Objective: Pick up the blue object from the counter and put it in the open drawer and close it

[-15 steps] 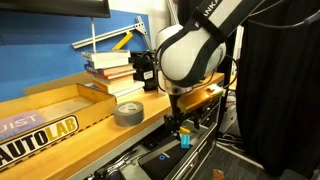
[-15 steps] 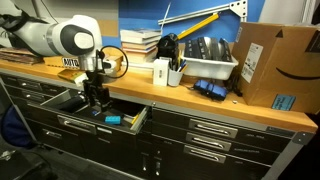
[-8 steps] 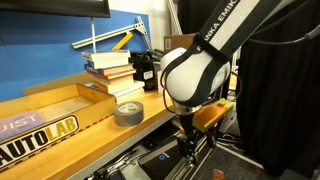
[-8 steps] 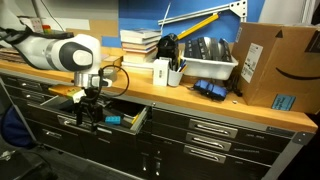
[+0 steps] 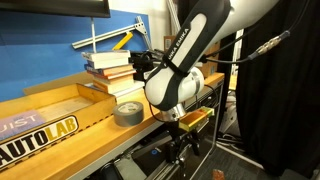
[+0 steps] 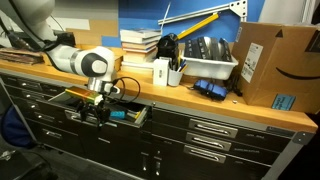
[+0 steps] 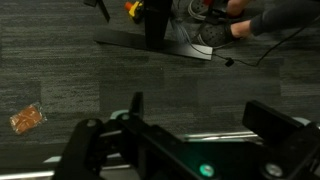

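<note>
My gripper should move back toward the cabinet, pushing the drawer front (image 6: 120, 125) shut, as it hangs outside that front and the blue object (image 6: 118, 114) lies in the open drawer.
The blue object (image 6: 118, 114) lies inside the open drawer (image 6: 138, 118) below the wooden counter (image 6: 200, 100). My gripper (image 6: 97, 111) hangs low at the drawer's front, beside the blue object and not touching it. In an exterior view the gripper (image 5: 178, 151) sits below the counter edge and hides the blue object. In the wrist view the gripper (image 7: 200, 115) is open and empty, with dark fingers (image 7: 268, 120) spread over grey carpet (image 7: 90, 70). The blue object is out of the wrist view.
On the counter are a tape roll (image 5: 128, 112), stacked books (image 5: 110, 65), a wooden tray (image 5: 60, 110), a white bin (image 6: 208, 62) and a cardboard box (image 6: 275, 65). Closed drawers (image 6: 210, 130) line the cabinet. A chair base (image 7: 160, 35) stands on the carpet.
The arm has dropped from above the drawer to its front and swung outward. The gripper stays open and empty, and the blue object stays in the drawer.
</note>
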`<state>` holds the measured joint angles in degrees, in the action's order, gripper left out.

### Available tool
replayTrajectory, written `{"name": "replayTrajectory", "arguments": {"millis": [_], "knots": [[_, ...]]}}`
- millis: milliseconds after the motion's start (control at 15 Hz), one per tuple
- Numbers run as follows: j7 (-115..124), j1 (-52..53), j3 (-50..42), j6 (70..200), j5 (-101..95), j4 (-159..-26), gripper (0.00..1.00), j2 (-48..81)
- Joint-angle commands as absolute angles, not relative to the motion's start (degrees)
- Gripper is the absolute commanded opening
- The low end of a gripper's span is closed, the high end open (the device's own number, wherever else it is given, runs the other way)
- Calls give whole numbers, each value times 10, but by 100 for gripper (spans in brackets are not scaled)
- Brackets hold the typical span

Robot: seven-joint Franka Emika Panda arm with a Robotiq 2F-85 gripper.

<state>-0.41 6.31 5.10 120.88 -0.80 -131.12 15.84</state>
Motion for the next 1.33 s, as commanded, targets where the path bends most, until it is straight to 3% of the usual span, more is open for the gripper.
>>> {"name": "replayTrajectory", "arguments": {"millis": [0,400,733,1267], "knots": [[46,70,55,1213,24,-1218,100,237],[114,87,52,1223,33,-1125,100,293],[222,120,46,1342,11,-1249,100,203],[476,215,5,1539,-41,-1304,100,214]]}}
